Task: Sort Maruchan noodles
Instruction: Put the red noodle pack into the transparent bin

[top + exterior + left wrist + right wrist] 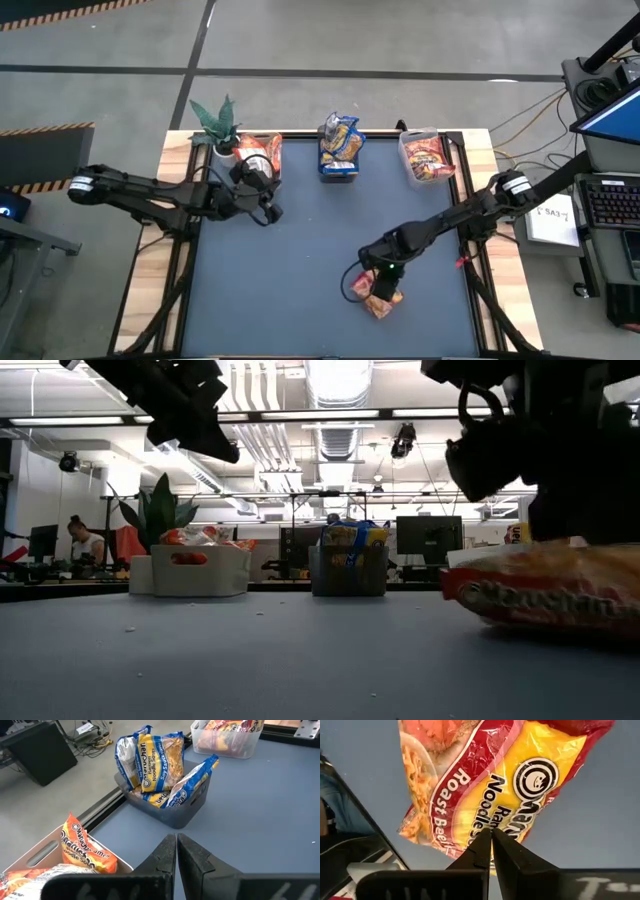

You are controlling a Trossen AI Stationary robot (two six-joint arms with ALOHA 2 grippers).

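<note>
The packet lies flat by the front edge, far from my left gripper. Next, my right gripper pulls the packet toward the middle so that my left gripper can brace it.
A red-and-yellow Maruchan noodle packet lies flat on the blue table near its front edge, right of the middle. My right gripper is shut and points steeply down at the packet's near edge. In the low view the gripper stands just above the packet. My left gripper is shut with nothing between its fingers. It hovers at the table's far left, beside the white bin that holds orange packets. My right gripper has its shut fingertips over the packet's edge, coming from above on a slant. I cannot tell whether they touch the wrapper. The packet rests flat on the table.
Along the far edge stand three bins: the white one at the left, a dark one with blue-and-yellow packets in the middle, and a clear one with red packets at the right. A potted plant stands at the far left corner.
</note>
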